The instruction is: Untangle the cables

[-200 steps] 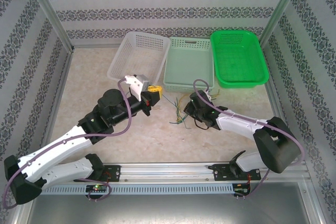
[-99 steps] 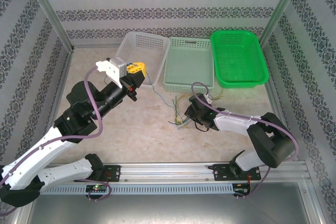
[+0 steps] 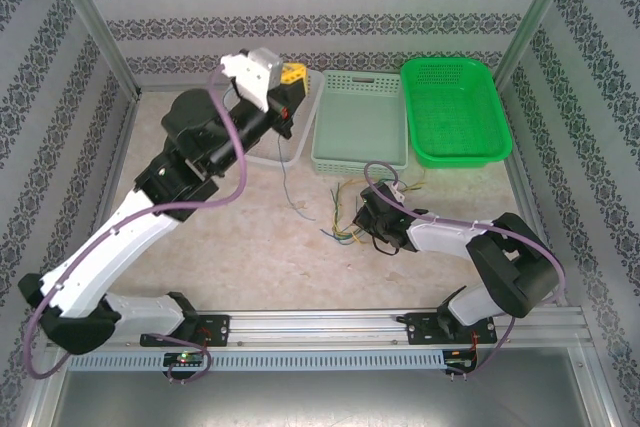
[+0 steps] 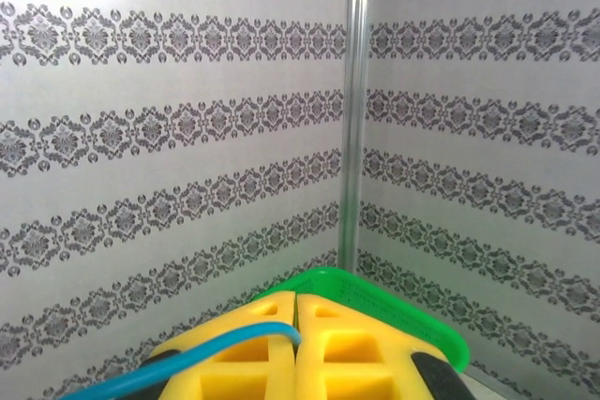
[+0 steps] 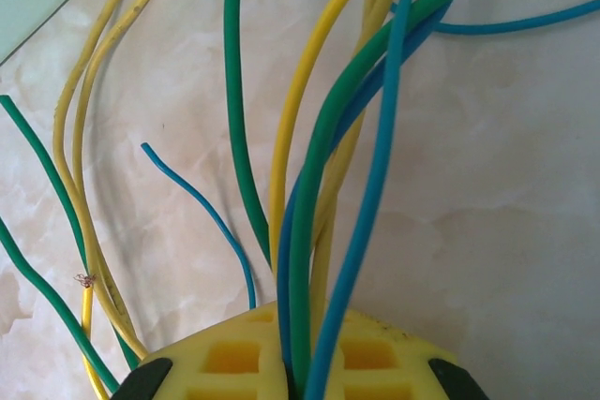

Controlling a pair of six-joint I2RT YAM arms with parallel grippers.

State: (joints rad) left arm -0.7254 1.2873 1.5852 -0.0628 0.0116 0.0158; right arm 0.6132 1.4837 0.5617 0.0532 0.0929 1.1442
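Note:
My left gripper has the blue cable's loose end (image 3: 311,218) clear of the bundle, so it should keep going over the pale green basket (image 3: 360,127) and let the blue cable go inside.
A loose bundle of thin yellow, blue and dark green cables (image 3: 340,219) lies on the table in front of the pale green basket. My right gripper (image 3: 365,215) rests low beside it. Its yellow fingers (image 5: 234,358) are shut on several cables (image 5: 314,185) that fan out over the marbled tabletop. My left gripper (image 3: 290,82) is raised high over the white basket, shut on one blue cable (image 3: 283,172) that hangs down to the table. In the left wrist view that blue cable (image 4: 187,362) runs into the seam between the closed yellow fingers (image 4: 337,353).
Three baskets stand along the back: white (image 3: 303,132), partly behind my left arm, pale green (image 3: 360,127) and bright green (image 3: 455,112). The bright green basket's rim (image 4: 394,302) shows just beyond my left fingers. Patterned walls and metal posts close in the table.
My left arm has risen and swung back from the table's middle to above the white basket, drawing the blue cable out of the bundle. The right gripper has barely shifted.

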